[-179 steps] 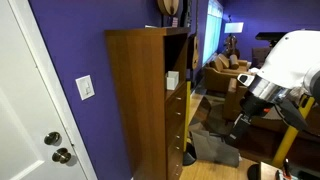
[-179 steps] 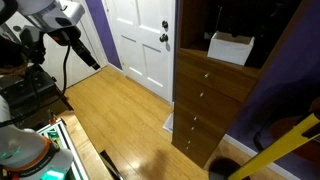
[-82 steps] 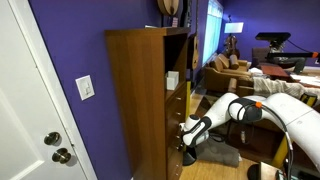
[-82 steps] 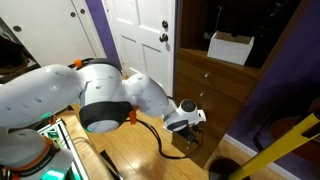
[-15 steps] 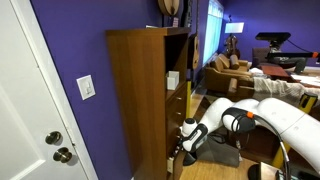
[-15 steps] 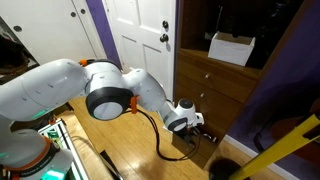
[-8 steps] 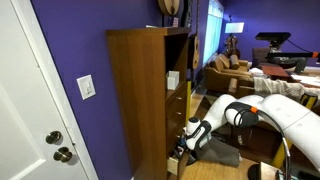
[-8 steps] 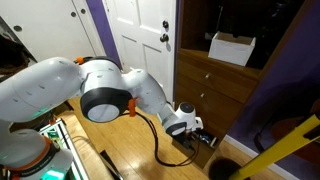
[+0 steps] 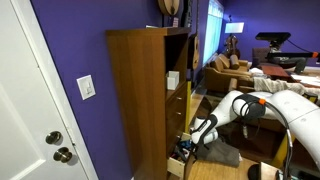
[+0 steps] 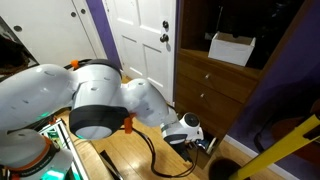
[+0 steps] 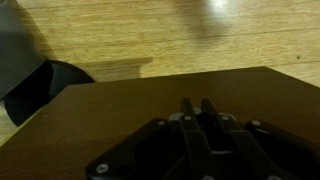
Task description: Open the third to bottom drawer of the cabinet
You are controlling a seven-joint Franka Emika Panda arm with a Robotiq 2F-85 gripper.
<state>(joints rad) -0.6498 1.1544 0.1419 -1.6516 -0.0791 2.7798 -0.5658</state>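
My gripper is holding the drawer's knob (image 11: 130,108) in its fingers, and the floor ahead (image 11: 190,48) is clear. I should now pull until the drawer is open, and then let go.
The tall brown wooden cabinet (image 9: 140,90) (image 10: 215,95) has a column of drawers with small knobs. One low drawer (image 9: 177,153) (image 10: 208,144) stands pulled out a little from the cabinet's front. My gripper (image 9: 195,153) (image 10: 200,141) is at that drawer's front. In the wrist view the two dark fingers lie close together, and my gripper (image 11: 195,103) is pressed to the brown drawer front (image 11: 110,115). The knob is hidden between the fingers. The arm reaches down low over the wooden floor.
A white box (image 10: 232,47) (image 9: 172,79) sits on the open shelf above the drawers. A white door (image 10: 140,40) stands beside the cabinet. A dark round object (image 11: 45,85) (image 10: 225,168) lies on the floor by the cabinet's foot. Sofas (image 9: 225,70) fill the room behind.
The gripper has drawn back from the cabinet over the last second, and the low drawer has slid out with it. The fingers had closed on the knob before that.
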